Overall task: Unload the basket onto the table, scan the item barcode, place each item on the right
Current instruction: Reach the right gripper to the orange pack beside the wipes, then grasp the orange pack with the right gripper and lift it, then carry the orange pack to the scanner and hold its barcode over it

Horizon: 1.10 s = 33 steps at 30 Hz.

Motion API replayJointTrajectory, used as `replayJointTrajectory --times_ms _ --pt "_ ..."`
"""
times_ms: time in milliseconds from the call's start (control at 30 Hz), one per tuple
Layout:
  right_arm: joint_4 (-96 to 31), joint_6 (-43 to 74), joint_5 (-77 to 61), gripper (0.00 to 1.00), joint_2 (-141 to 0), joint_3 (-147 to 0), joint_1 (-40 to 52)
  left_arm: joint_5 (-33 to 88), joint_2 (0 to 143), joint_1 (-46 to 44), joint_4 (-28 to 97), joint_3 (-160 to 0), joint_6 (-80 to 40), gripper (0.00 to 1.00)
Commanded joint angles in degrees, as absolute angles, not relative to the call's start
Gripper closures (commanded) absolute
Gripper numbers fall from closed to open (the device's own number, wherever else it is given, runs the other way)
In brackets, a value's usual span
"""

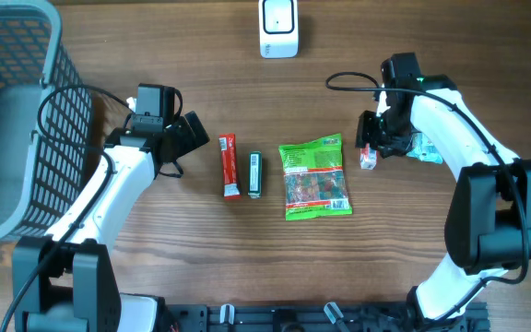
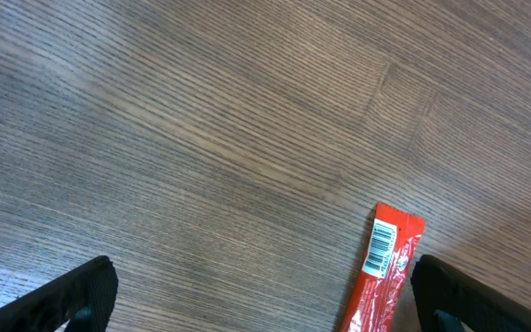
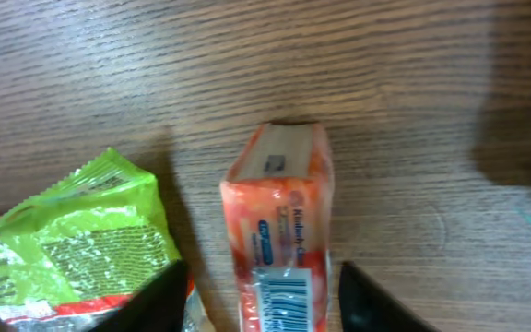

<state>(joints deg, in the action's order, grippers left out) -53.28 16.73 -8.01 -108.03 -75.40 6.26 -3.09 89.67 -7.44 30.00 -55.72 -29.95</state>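
Observation:
The tissue pack's barcode [image 3: 286,297] faces up toward the robot's right gripper, so the robot should roll the pack [image 1: 368,159] over and take it with the barcode down before bringing it to the scanner.
A small red-and-white tissue pack [image 3: 279,231] lies on the wood table with its barcode [image 3: 289,297] facing up. My right gripper [image 3: 264,277] straddles it. Its jaws are open, with a gap to the left finger [image 3: 155,300], and the right finger [image 3: 371,304] is close beside the pack. From overhead the pack [image 1: 368,159] sits just under the right gripper [image 1: 374,146]. The white scanner [image 1: 277,28] stands at the table's far edge. My left gripper [image 2: 264,277] is wide open and empty, just left of a red bar [image 2: 385,267] that also shows a barcode.
A green snack bag [image 1: 314,177] lies in the middle, close to the left of the pack. The red bar [image 1: 230,166] and a small dark bar [image 1: 254,175] lie side by side. A grey mesh basket [image 1: 12,111] fills the left. Something teal [image 1: 427,149] lies behind the right arm.

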Motion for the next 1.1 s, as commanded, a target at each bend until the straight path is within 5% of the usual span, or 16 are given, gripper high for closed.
replayJointTrajectory --times_ms 0,433,667,1067 --pt "-53.1 16.7 -12.1 0.66 -108.4 -76.0 6.4 -2.8 89.1 -7.3 29.8 -55.8 -30.7 0.0" --pt "-51.0 10.2 -26.6 0.61 -105.4 -76.1 6.1 -2.8 89.1 -7.3 29.8 -55.8 -30.7 0.0" --pt "-50.0 5.2 -25.0 0.43 -101.8 -76.2 0.2 -2.8 89.1 -7.3 29.8 -55.8 -30.7 0.0" --pt "-40.8 -5.9 -23.8 0.55 -101.9 -66.9 -1.2 -2.8 89.1 -7.3 29.8 -55.8 -30.7 0.0"
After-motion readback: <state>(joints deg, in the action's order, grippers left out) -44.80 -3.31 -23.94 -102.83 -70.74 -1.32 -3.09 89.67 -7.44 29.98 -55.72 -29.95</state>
